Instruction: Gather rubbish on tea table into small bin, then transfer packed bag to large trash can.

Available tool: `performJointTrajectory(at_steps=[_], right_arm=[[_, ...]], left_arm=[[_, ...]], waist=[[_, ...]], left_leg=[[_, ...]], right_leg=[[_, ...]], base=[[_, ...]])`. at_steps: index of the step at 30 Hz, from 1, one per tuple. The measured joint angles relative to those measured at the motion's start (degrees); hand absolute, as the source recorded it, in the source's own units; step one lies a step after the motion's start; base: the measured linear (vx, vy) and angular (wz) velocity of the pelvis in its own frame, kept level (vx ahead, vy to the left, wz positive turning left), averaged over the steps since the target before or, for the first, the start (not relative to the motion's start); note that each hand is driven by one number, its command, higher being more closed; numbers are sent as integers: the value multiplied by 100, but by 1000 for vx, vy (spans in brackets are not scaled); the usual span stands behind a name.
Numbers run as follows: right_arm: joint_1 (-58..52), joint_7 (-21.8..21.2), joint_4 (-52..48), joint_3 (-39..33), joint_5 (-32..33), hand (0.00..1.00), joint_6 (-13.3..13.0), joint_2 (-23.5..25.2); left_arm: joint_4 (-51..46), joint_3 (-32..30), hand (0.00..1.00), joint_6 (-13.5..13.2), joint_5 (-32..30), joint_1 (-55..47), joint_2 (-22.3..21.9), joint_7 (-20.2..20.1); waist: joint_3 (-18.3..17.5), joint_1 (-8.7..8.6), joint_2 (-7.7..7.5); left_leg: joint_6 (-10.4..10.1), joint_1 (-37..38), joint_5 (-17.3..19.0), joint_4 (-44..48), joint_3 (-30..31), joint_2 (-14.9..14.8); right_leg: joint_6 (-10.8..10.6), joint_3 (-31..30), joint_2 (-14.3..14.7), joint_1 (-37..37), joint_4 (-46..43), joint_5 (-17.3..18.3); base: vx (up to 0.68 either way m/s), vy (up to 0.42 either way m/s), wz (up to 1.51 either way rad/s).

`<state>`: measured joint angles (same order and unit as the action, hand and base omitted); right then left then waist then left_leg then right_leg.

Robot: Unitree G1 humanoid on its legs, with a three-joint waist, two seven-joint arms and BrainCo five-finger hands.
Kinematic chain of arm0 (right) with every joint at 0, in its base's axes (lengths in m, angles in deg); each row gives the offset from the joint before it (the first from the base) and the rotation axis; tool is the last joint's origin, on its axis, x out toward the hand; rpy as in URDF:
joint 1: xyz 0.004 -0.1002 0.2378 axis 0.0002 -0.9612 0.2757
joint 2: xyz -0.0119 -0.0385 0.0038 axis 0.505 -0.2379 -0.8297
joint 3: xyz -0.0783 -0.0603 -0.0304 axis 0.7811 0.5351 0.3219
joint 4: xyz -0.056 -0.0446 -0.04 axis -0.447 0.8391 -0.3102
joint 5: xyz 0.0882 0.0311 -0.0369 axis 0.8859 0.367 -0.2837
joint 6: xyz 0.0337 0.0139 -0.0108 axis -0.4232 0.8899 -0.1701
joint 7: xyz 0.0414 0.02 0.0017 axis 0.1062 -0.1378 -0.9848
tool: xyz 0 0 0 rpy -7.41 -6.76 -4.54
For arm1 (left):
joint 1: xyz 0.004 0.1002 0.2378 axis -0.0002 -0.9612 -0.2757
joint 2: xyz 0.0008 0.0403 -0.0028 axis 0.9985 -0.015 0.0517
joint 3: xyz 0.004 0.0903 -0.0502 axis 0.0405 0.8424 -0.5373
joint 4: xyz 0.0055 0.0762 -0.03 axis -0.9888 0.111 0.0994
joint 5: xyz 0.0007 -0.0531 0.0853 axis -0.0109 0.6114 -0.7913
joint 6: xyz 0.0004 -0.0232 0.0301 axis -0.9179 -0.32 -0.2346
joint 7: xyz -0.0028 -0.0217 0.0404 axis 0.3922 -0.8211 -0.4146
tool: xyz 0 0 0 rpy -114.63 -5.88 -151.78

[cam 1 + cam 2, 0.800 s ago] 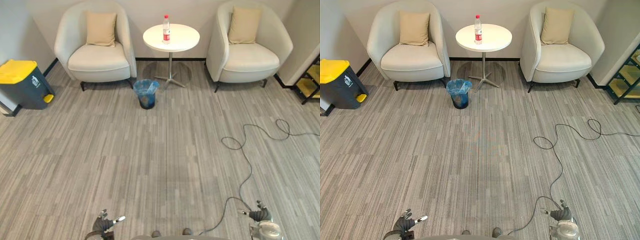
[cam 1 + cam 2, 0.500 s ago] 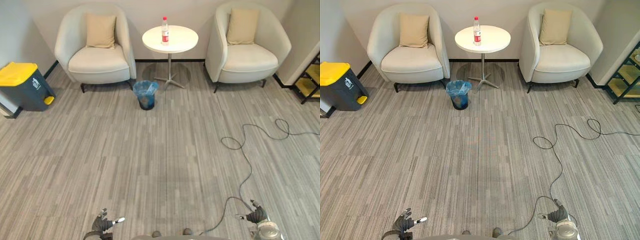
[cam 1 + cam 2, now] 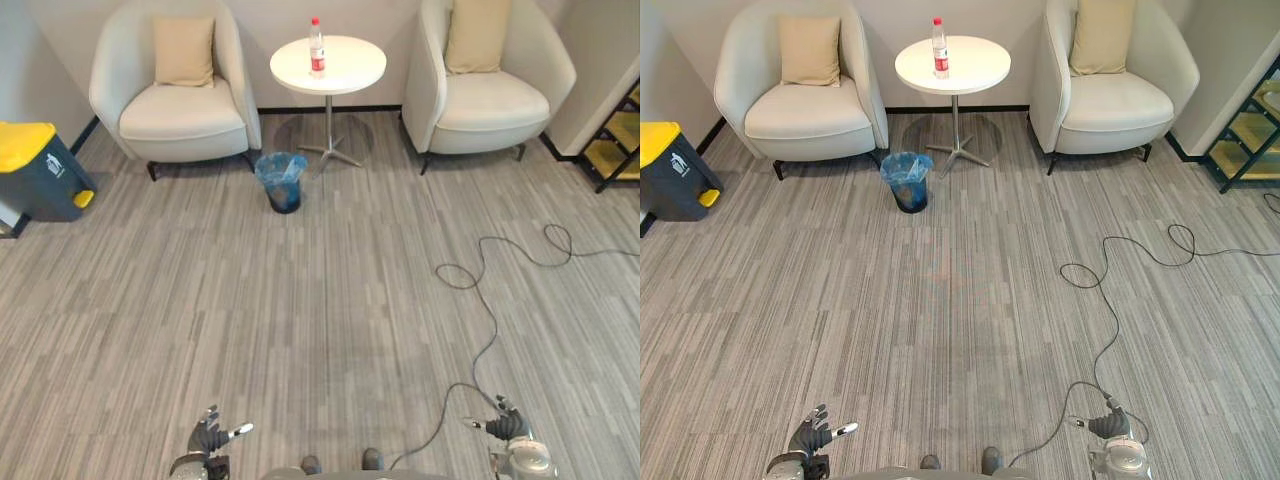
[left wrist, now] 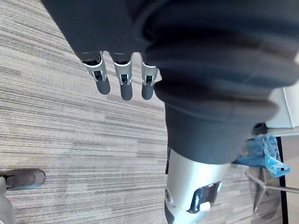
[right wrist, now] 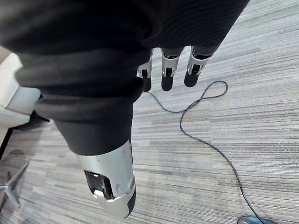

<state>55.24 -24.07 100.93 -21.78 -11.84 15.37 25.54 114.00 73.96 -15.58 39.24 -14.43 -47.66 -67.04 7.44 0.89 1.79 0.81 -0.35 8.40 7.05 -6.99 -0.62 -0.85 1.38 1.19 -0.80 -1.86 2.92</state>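
Observation:
Loose blue edges (image 3: 297,163) are hanging over the small bin's rim, so the blue bag (image 3: 280,173) will come free and the bin will stay standing when I lift the bag.
A clear bottle with a red cap and label (image 3: 317,47) stands upright on the round white tea table (image 3: 345,68) far ahead. On the floor left of the table's stem sits the small bin lined with a blue bag (image 3: 282,181), also seen as the blue bag (image 4: 264,149). The large grey trash can with a yellow lid (image 3: 35,170) stands at the far left wall. My left hand (image 3: 208,437) hangs low at the bottom left, fingers straight and empty. My right hand (image 3: 504,428) hangs at the bottom right, also open and empty. Both are far from the table.
Two cream armchairs (image 3: 175,90) (image 3: 492,75) with tan cushions flank the table. A black shelf with yellow boards (image 3: 618,150) stands at the far right. Grey striped carpet (image 3: 300,320) stretches between me and the table.
The whole view has shifted: the table, chairs and bin now sit higher and a bit left in the picture, so the camera has moved. Both hands stay low and open.

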Motion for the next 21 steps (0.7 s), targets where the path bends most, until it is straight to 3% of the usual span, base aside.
performJointTrajectory(at_steps=[2,3,4,6,9,11,13,14,15,16,17,18,19,20,21], right_arm=[[24,26,-47,-141,42,0,5,64],[31,79,-55,-140,47,0,12,88],[58,99,-94,-140,74,0,24,141],[7,103,-194,-117,94,0,78,253],[26,105,-183,-109,265,0,157,278],[95,104,-188,-111,283,0,157,268],[150,105,-214,-126,287,0,157,239],[146,106,-227,-130,288,0,160,190],[141,110,-227,-150,289,0,165,142],[203,122,-239,-153,294,0,163,133],[259,117,-250,-151,307,0,155,163],[254,114,-252,-119,309,0,158,190],[228,116,-294,-57,315,0,157,196],[242,123,-315,15,331,0,152,200],[274,205,-479,167,431,0,123,285]], left_arm=[[-161,-6,0,8,113,-52,3,6],[-202,-10,0,8,135,-55,7,17],[-203,-5,0,16,220,-44,19,64],[-244,0,0,47,225,13,85,130],[-311,-5,0,66,242,44,149,222],[-314,-11,0,59,344,155,154,237],[-324,-7,0,49,350,259,153,239],[-356,0,0,44,350,341,139,246],[-383,-1,0,42,350,410,88,247],[-413,18,0,41,347,433,70,241],[-420,37,0,41,342,483,56,236],[-421,8,0,41,336,452,-8,246],[-452,-14,0,46,326,359,-80,246],[-535,-10,0,46,326,254,-111,240],[-691,5,0,49,326,136,-120,232]], waist=[[92,1,14],[121,19,0],[220,-8,17],[359,-26,-67],[445,-103,-43],[470,-197,2],[515,-347,22],[521,-390,-5],[511,-403,49],[543,-396,126],[580,-394,193],[634,-350,281],[674,-304,348],[690,-243,343],[732,-114,310]], left_leg=[[55,-108,343,407,-67,-17],[133,-158,572,636,-100,-18],[195,-138,758,816,-98,-21],[265,40,949,928,-103,16],[182,447,1092,771,-98,-69],[106,727,1111,479,-40,-222],[-86,1025,1104,101,147,-352],[-259,1174,1170,51,279,-430],[-374,1191,1229,253,402,-591],[-455,1123,1206,485,440,-709],[-694,832,1030,1297,523,-839],[-628,366,501,2730,544,-987],[-356,-46,-398,3901,545,-1170],[-312,-355,-470,4667,542,-1316],[-119,-1066,-205,6027,391,-1481]], right_leg=[[-229,-21,-49,-396,-997,559],[-497,59,-118,-745,-1861,803],[-473,284,-227,-1221,-2970,835],[-353,603,-488,-1799,-4113,1027],[-274,1019,-612,-2168,-3529,1109],[-290,1092,-477,-2370,-2420,813],[-263,1072,-344,-2550,-1323,153],[-173,962,-327,-2627,-1141,-518],[389,998,-258,-2724,-1574,-754],[400,1082,-217,-2777,-1858,-540],[545,1194,-167,-2729,-2197,-117],[643,1249,-27,-2364,-2283,245],[701,1254,108,-1941,-2185,439],[761,1232,212,-1689,-2080,520],[869,1060,390,-1041,-1754,635]], base=[[35,48,-18],[61,49,-20],[82,44,-16],[144,30,-3],[317,15,1],[531,-84,25],[621,-151,50],[615,-214,54],[741,-266,35],[647,-274,23],[662,-306,15],[678,-312,16],[677,-273,-2],[663,-226,-32],[650,-202,-40]])
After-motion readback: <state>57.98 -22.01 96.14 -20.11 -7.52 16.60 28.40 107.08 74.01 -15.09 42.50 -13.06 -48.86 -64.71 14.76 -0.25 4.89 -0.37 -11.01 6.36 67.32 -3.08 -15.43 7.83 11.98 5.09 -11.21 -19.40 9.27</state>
